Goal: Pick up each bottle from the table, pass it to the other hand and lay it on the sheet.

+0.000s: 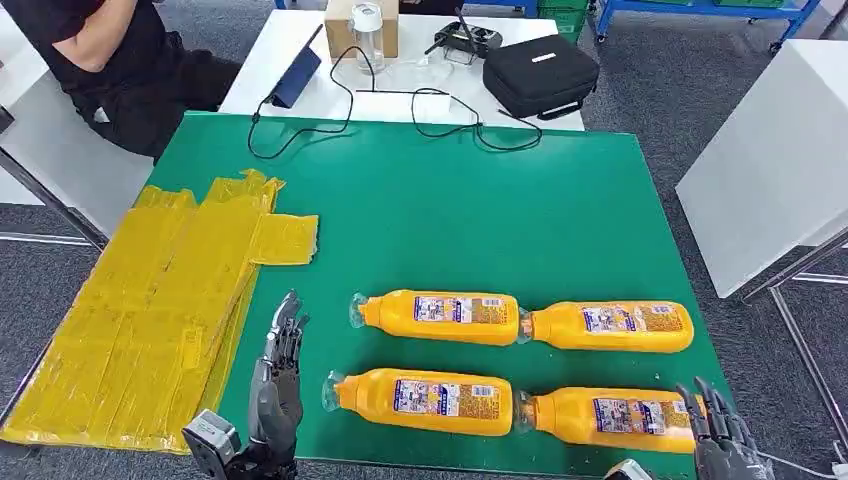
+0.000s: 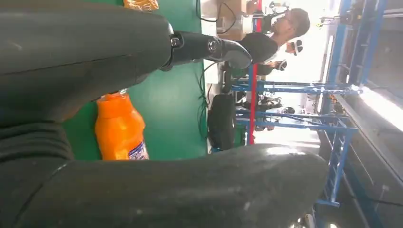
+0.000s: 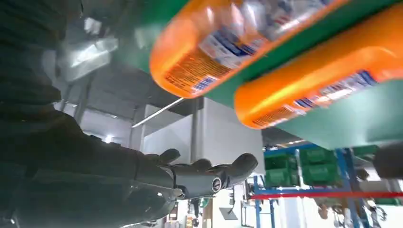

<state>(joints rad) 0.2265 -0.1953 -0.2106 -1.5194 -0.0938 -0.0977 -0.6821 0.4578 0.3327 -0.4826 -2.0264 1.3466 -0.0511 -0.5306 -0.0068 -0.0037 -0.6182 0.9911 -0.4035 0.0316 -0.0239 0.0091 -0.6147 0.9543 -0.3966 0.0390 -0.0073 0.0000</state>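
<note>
The orange bottle's clear cap (image 1: 524, 411) is right up against the base of the next bottle (image 1: 425, 402), so the next bottle will slide toward the sheet as I push in.
Several orange bottles lie on their sides on the green table (image 1: 480, 220), in two rows of two: far left bottle (image 1: 440, 317), far right bottle (image 1: 612, 326), near left bottle (image 1: 420, 400), near right bottle (image 1: 605, 418). The yellow sheet (image 1: 150, 310) is spread at the table's left edge. My left hand (image 1: 277, 385) is open at the front edge, between the sheet and the near left bottle (image 2: 119, 130), holding nothing. My right hand (image 1: 722, 435) is open at the front right corner, just beside the base of the near right bottle (image 3: 233, 38), apart from it.
A white table (image 1: 300, 60) behind holds a black case (image 1: 540, 75), a tablet (image 1: 297, 78), a cardboard box (image 1: 340, 25) with a clear jar (image 1: 367, 30) and black cables (image 1: 400, 110) trailing onto the green table. A person (image 1: 110, 60) sits at the far left. A white panel (image 1: 780, 160) stands right.
</note>
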